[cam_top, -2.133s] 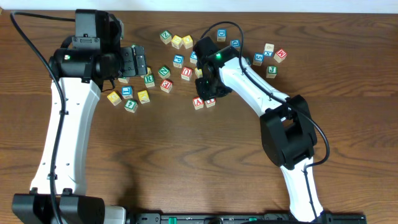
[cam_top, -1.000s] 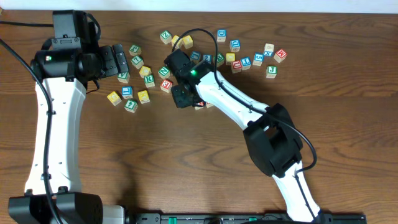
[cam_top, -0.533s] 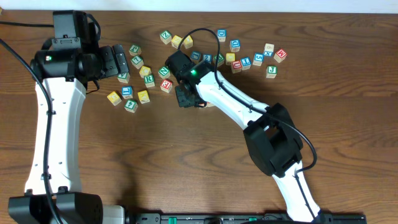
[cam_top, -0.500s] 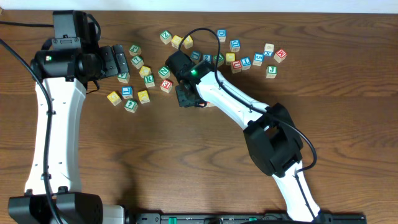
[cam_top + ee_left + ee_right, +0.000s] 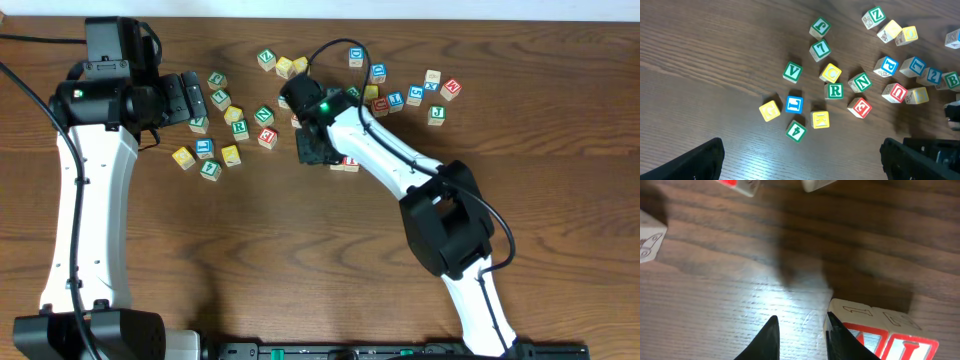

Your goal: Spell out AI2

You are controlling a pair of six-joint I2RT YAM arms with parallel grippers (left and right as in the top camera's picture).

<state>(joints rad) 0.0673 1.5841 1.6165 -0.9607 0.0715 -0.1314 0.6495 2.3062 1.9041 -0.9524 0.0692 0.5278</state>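
My right gripper is at the A's side and should go around and gently push the I cube's far side (image 5: 933,344) to straighten the A and I cubes (image 5: 885,330), because they sit slanted.
Two red-framed cubes stand side by side at the bottom right of the right wrist view. The right one (image 5: 912,342) shows a red I. The left one (image 5: 860,330), probably the A, has its letter cut off. My right gripper (image 5: 802,324) is nearly closed over bare wood, its right fingertip (image 5: 836,327) against that left cube. From overhead the pair (image 5: 347,163) lies just right of the right gripper (image 5: 312,150). A blue-framed cube (image 5: 932,75), perhaps the 2, sits among the far cubes. My left gripper (image 5: 203,100) hangs wide open and empty.
Loose letter cubes lie around: green R (image 5: 835,90), red cube (image 5: 859,106), red U (image 5: 894,92), yellow cube (image 5: 820,119), green 4 (image 5: 796,130) and blue cube (image 5: 794,104). More cubes (image 5: 432,95) line the far right. The table's far edge (image 5: 400,8) runs behind them.
My right gripper has swung right, from left of the red pair up against it, and its jaws have narrowed slightly. The pair seems nudged a little right. The left arm is still.
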